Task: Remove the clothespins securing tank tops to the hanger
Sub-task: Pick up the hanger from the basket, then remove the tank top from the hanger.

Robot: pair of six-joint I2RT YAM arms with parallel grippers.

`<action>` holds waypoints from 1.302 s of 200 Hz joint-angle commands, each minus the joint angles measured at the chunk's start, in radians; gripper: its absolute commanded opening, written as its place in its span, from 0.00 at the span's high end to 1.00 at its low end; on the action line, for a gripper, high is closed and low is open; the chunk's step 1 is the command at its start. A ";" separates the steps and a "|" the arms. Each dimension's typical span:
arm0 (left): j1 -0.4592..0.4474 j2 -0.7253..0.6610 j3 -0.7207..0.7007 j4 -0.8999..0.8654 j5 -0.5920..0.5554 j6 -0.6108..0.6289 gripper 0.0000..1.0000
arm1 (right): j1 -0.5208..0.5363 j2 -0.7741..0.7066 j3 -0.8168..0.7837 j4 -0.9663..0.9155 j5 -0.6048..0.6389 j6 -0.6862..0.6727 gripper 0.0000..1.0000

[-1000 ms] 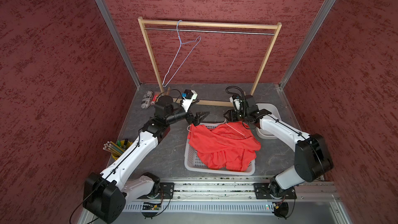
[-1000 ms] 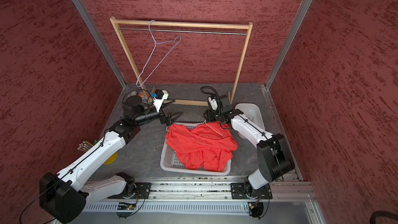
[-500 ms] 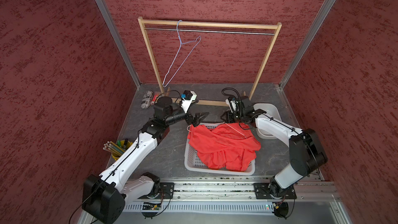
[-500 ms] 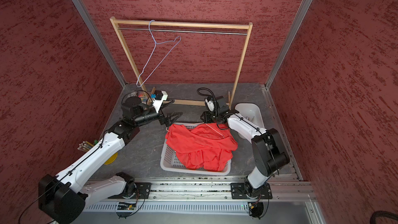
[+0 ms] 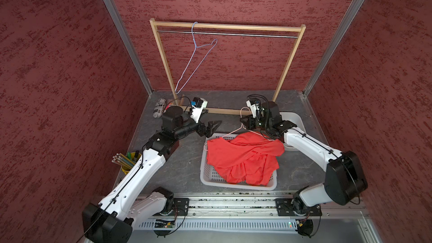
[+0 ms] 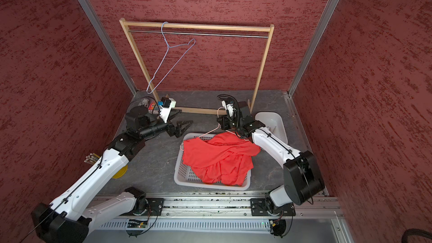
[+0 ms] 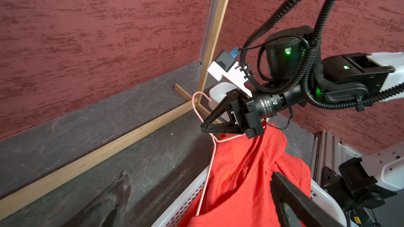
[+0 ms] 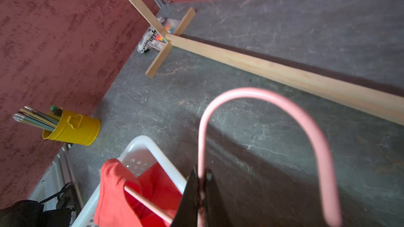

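Observation:
The pink hanger's arm (image 5: 231,132) still goes into the tank top, so the robot's left gripper should pull the tank top's edge (image 5: 213,143) off while the right gripper lifts the hanger.
An orange-red tank top (image 5: 243,160) (image 6: 217,157) lies crumpled over a white basket (image 5: 238,184), still threaded on a pink hanger (image 5: 242,127). My right gripper (image 5: 243,122) (image 8: 201,175) is shut on the pink hanger's neck (image 8: 202,140) just below the hook, at the basket's far edge. My left gripper (image 5: 214,116) (image 6: 185,116) hovers open and holds nothing, above the table off the basket's far left corner. In the left wrist view the pink hanger's arm (image 7: 209,171) runs down into the tank top (image 7: 244,182). The clothespins are hidden.
A wooden rack (image 5: 228,25) stands at the back with a bare blue wire hanger (image 5: 196,61) on its rail. A white tub (image 5: 292,118) sits behind the right arm. A yellow cup of pencils (image 5: 127,160) and small clutter (image 5: 160,111) line the left wall.
My right gripper has closed from half open onto the pink hanger's neck, after shifting slightly left. The left arm has barely moved and stays open.

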 commanded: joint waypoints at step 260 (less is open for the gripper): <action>-0.579 -0.007 -0.219 0.422 -1.050 -0.256 0.00 | 0.112 -0.594 -0.149 0.289 0.321 -0.175 1.00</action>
